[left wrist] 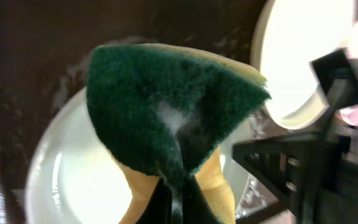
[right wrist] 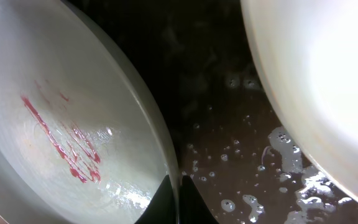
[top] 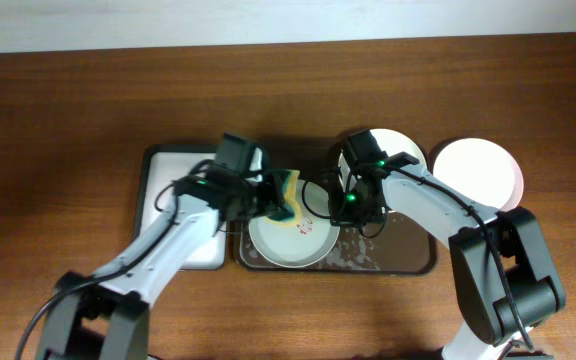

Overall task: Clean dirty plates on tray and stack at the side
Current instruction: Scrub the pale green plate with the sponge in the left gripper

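Observation:
The sponge is over the plate's far edge (top: 295,182), and there are red stains on the plate's middle. My left gripper should move the sponge back and wipe the red stains (top: 305,226).
A pale greenish plate (top: 290,248) with red squiggle stains (right wrist: 61,140) lies at the left end of the dark brown tray (top: 398,258). My right gripper (top: 353,207) is shut on its right rim, and the pinch shows in the right wrist view (right wrist: 179,186). My left gripper (top: 268,197) is shut on a green and yellow sponge (left wrist: 173,112) held over the plate's far left part (left wrist: 67,180). A white plate (top: 400,148) sits at the tray's back and also shows in the right wrist view (right wrist: 316,81). A pinkish-white plate (top: 478,172) lies on the table to the right of the tray.
A smaller white tray with a dark rim (top: 173,175) stands left of the brown tray, under my left arm. The brown tray's surface (right wrist: 229,143) is wet with soap bubbles. The wooden table (top: 68,120) extends all around.

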Robot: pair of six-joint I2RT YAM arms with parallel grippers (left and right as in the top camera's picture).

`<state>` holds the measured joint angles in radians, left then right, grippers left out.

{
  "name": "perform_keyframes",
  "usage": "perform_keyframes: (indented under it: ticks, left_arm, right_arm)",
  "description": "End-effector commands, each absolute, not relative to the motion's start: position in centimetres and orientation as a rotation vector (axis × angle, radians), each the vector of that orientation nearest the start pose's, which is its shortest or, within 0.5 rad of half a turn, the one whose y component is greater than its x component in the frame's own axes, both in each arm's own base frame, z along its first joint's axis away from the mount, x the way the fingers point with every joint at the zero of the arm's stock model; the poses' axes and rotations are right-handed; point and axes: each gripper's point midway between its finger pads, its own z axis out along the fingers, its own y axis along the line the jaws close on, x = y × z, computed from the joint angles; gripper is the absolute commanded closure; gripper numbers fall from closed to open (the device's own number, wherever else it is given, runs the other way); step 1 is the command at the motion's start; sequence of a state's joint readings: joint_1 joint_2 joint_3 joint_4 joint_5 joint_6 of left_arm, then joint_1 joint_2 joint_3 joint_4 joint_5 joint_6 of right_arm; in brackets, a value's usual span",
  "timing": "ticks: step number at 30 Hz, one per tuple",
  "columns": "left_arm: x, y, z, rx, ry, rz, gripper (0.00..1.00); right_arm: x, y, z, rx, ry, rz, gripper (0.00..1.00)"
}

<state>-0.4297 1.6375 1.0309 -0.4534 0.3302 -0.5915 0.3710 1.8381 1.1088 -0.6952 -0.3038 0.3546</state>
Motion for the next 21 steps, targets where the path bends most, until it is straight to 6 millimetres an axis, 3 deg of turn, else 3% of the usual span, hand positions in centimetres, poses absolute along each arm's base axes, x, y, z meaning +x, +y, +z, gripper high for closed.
perform_keyframes:
  ticks: [1, 3, 10, 12, 15, 21]
  left_arm:
    - [32.7, -21.8, 4.9, -0.329, 2.805, -0.588, 1.0]
    - [32.8, -23.4, 4.1, -0.271, 2.782, -0.561, 1.0]
    - [32.4, -25.5, 3.1, -0.16, 2.707, -0.403, 1.0]
    - [32.1, -25.9, 1.9, -0.142, 2.708, -0.356, 1.0]
    - [31.5, -24.4, 0.6, -0.145, 2.738, -0.23, 1.0]
    - [30.5, -19.7, -0.1, -0.174, 2.765, 0.067, 1.0]
  right_arm:
    - [30.6, 17.7, 2.1, -0.098, 3.043, 0.525, 0.96]
    - [30.6, 17.7, 2.1, -0.099, 3.043, 0.525, 0.96]
    - [30.6, 17.7, 2.1, -0.098, 3.043, 0.526, 0.96]
    - [30.6, 17.7, 2.1, -0.098, 3.043, 0.526, 0.96]
    - [30.5, 17.7, 2.1, -0.099, 3.043, 0.526, 0.96]
    - [30.5, 17.7, 2.1, -0.099, 3.043, 0.526, 0.96]
